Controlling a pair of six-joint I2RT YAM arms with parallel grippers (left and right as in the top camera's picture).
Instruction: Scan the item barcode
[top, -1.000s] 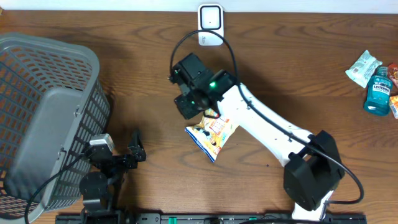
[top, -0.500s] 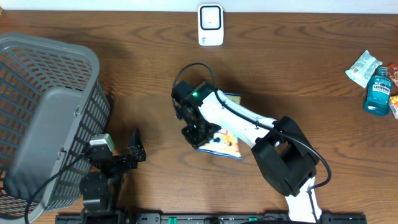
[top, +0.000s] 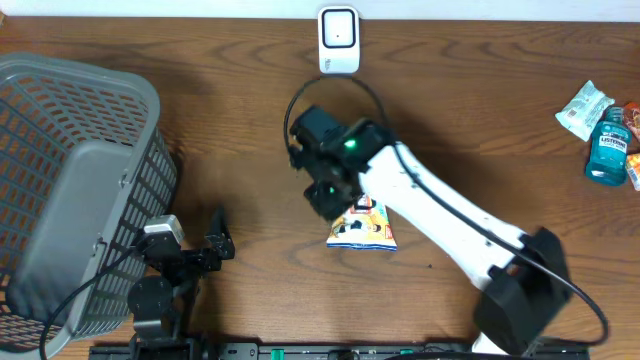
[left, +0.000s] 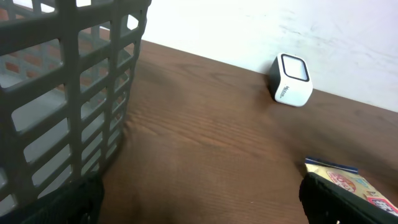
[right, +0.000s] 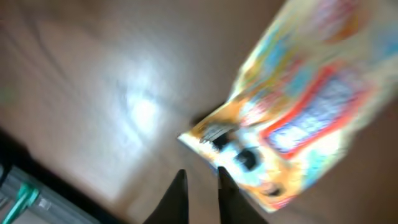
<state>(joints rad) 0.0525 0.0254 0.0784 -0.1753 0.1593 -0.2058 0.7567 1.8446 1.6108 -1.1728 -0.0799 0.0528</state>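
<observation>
The fingers of my right gripper are almost closed next to the snack bag's edge (right: 214, 162). I should open them wide over the bag's middle (right: 308, 112) and grip it before I scan.
The item is a colourful snack bag (top: 363, 226) lying flat on the wooden table, its corner also showing in the left wrist view (left: 348, 180). The white barcode scanner (top: 339, 40) stands at the table's far edge (left: 291, 81). My right gripper (top: 325, 190) hovers just up and left of the bag. In its blurred wrist view the fingers (right: 202, 175) stand almost together with only table between them, and the bag (right: 298, 112) lies beside the right fingertip. My left gripper (top: 218, 243) rests at the lower left, wide open and empty (left: 208, 208).
A large grey mesh basket (top: 70, 180) fills the left side, close to the left gripper (left: 62, 93). At the far right edge sit a blue mouthwash bottle (top: 607, 148) and a pale wrapped packet (top: 584, 108).
The right arm swung the bag round over the table's middle and back. The bag now lies flat with a new heading, and the gripper has drawn off it. The left arm stayed still.
</observation>
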